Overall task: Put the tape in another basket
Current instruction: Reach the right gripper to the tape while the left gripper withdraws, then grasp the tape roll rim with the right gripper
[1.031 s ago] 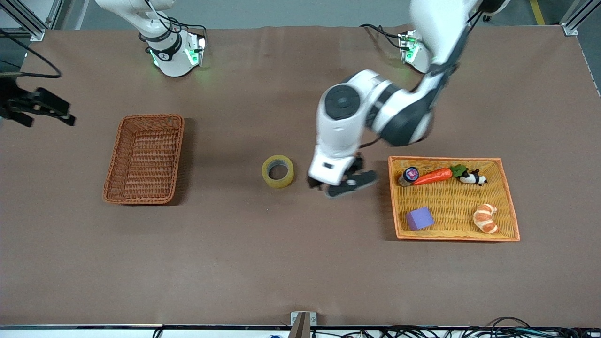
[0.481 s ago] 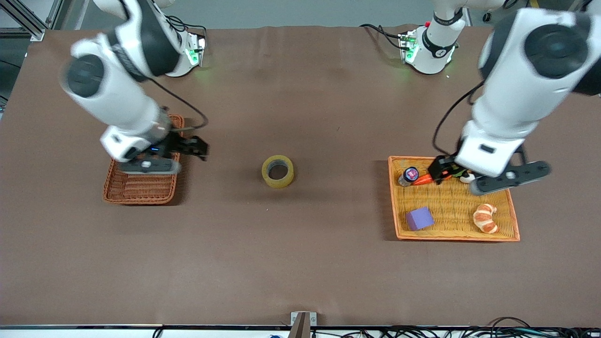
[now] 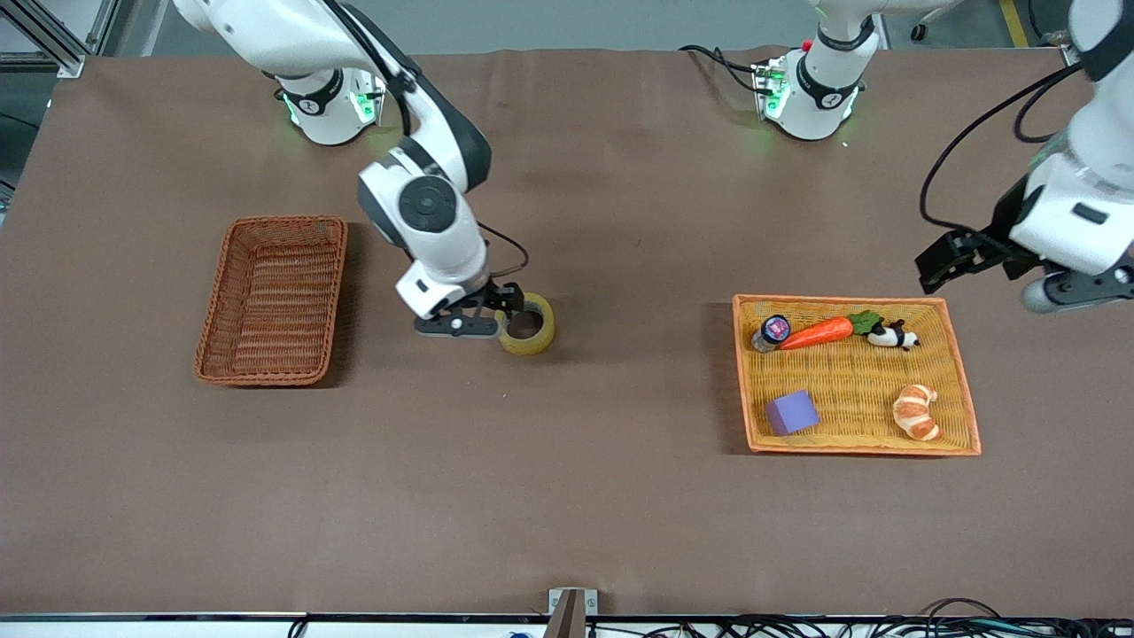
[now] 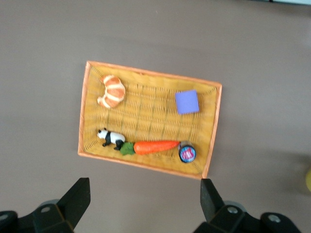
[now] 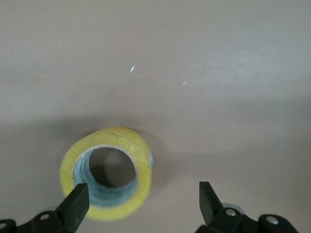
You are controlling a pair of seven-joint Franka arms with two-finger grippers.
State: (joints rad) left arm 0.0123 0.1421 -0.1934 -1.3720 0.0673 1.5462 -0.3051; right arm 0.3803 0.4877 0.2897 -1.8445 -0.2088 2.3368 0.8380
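Observation:
I should use my right gripper to pick up the tape (image 5: 144, 170) by its rim and put it in the reddish-brown basket (image 3: 273, 301), because that basket is far from my left gripper.
The tape (image 3: 525, 323), a yellowish roll, lies flat on the brown table between the two baskets. My right gripper (image 3: 496, 312) is open and low over the tape's rim on the side toward the right arm's end. In the right wrist view the tape (image 5: 106, 174) sits beside one finger (image 5: 74, 203), off centre from the gripper (image 5: 141, 201). The reddish-brown basket (image 3: 217, 292) stands empty toward the right arm's end. My left gripper (image 3: 952, 259) is open and empty, up in the air over the table beside the orange tray; it also shows in the left wrist view (image 4: 143, 199).
The orange-yellow tray (image 3: 740, 372) toward the left arm's end holds a carrot (image 3: 815, 332), a panda figure (image 3: 890, 335), a croissant (image 3: 917, 412), a purple cube (image 3: 791, 412) and a small round tin (image 3: 773, 330). The tray (image 4: 82, 116) also shows in the left wrist view.
My right gripper has swung from over the reddish-brown basket to the tape. My left gripper has moved off the orange tray toward the left arm's end. The tape has not moved.

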